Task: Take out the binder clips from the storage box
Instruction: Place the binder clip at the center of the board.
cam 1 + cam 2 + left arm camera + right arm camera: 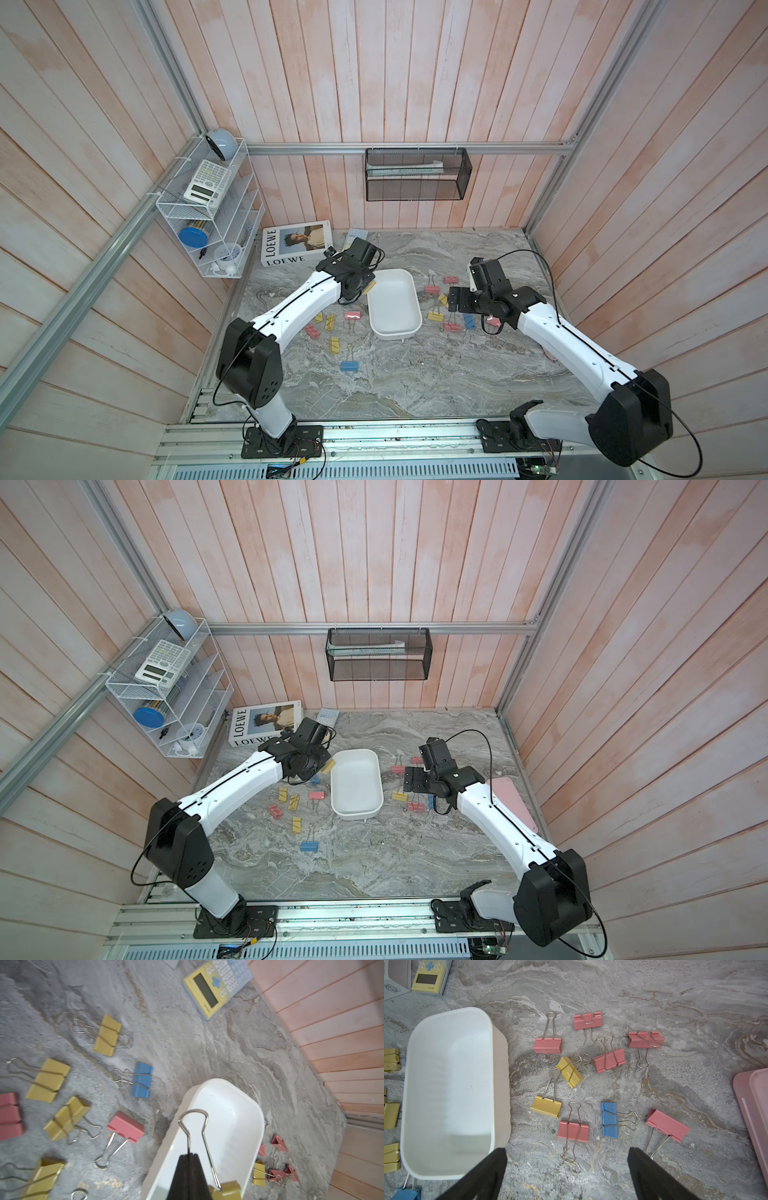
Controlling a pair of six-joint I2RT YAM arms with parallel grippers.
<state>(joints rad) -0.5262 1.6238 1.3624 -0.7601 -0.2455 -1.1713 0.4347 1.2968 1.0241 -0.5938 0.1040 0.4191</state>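
Note:
The yellow binder clip (368,286) is hanging over the storage box's rim, so my left gripper should keep going to the clear front marble (310,368) and let the clip go low there.
The white storage box (392,307) (355,785) sits mid-table, and its inside (446,1093) shows bare white. My left gripper (189,1155) is shut on the wire handle of a yellow binder clip (227,1189), which hangs over the box's left rim (172,1147); both top views show this clip (371,286) (329,764). My right gripper (566,1153) (455,299) is open, high above the table right of the box and holding nothing. Several pink, yellow and blue clips lie on the table left (330,322) and right (547,1045) of the box.
A LOEWE book (297,243) and a yellow-blue calculator (218,987) lie at the back left. A pink lid (513,802) (753,1105) lies under the right arm. A black mesh basket (417,174) hangs on the back wall, and a white wire rack (212,212) on the left wall.

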